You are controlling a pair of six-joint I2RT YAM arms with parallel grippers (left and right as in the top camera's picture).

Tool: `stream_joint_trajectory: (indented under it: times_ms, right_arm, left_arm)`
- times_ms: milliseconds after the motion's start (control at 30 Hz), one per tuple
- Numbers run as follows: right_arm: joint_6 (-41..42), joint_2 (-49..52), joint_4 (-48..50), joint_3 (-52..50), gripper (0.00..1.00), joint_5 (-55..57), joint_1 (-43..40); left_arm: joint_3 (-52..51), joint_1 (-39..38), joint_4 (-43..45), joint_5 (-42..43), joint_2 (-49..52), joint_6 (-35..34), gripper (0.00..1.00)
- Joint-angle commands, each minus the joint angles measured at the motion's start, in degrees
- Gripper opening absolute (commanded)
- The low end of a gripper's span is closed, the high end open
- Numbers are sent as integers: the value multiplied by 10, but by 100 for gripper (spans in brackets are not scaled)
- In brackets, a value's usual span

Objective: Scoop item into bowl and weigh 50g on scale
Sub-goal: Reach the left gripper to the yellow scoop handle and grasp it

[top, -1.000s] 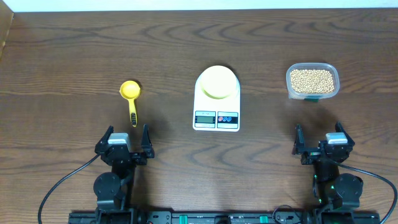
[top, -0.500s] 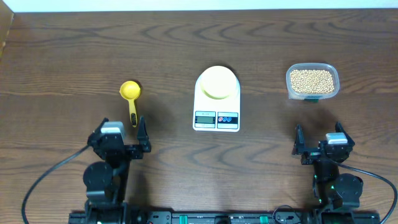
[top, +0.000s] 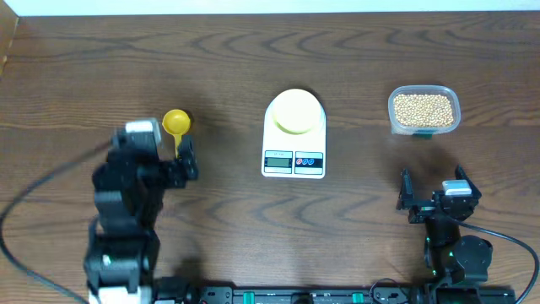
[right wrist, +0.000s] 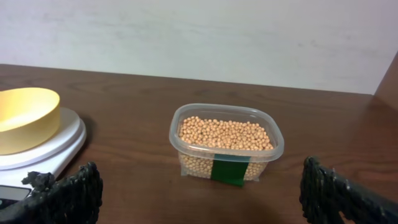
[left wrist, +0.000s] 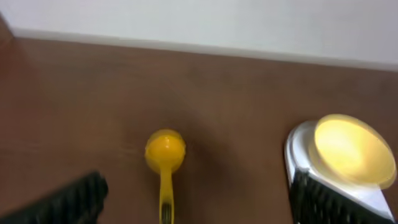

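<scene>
The yellow scoop's cup (top: pixel 176 122) points up and is clear of the white scale. I go on moving my left gripper toward the cup's rim (top: pixel 165 119) until the fingers close on it.
The tan beans (top: pixel 422 107) fill a clear tub (top: pixel 451 127) at the back right, which the right wrist view shows straight ahead as beans (right wrist: pixel 227 132). The pale yellow bowl (top: pixel 295 111) sits on the white scale (top: pixel 294 148). From the left wrist the bowl (left wrist: pixel 351 149) and the scale (left wrist: pixel 297 155) show at the right. My left gripper (top: pixel 166 154) is open, high over the handle of a yellow scoop (top: pixel 176 122). Below its fingers lies the scoop (left wrist: pixel 165 150), untouched. My right gripper (top: pixel 430 192) stands open and empty near the front edge, well short of the tub.
The scale's display and buttons (top: pixel 293 160) face the front edge. A green label (right wrist: pixel 229 170) marks the tub's near wall. A pale wall runs behind the table's far edge (left wrist: pixel 199 46). Cables trail from both arm bases at the front.
My left arm has swung forward and slightly left, bringing its open gripper up over the scoop's handle. The right arm, scale, bowl and tub have not moved.
</scene>
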Motion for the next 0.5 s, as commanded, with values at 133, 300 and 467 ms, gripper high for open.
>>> stream_joint_trajectory:
  times_ms: [133,300,467]
  right_arm:
    - [-5,-3,-2,-1,99,4,4]
    - [-5,-3,-2,-1,99,4,4]
    - [-5,-3,-2,-1,99,4,4]
  left_arm:
    - [286,2,-192,3,225,-9,96]
    - [471,18,-346,4,386,-9,95]
    - [504,41,-361,4,507,9,95]
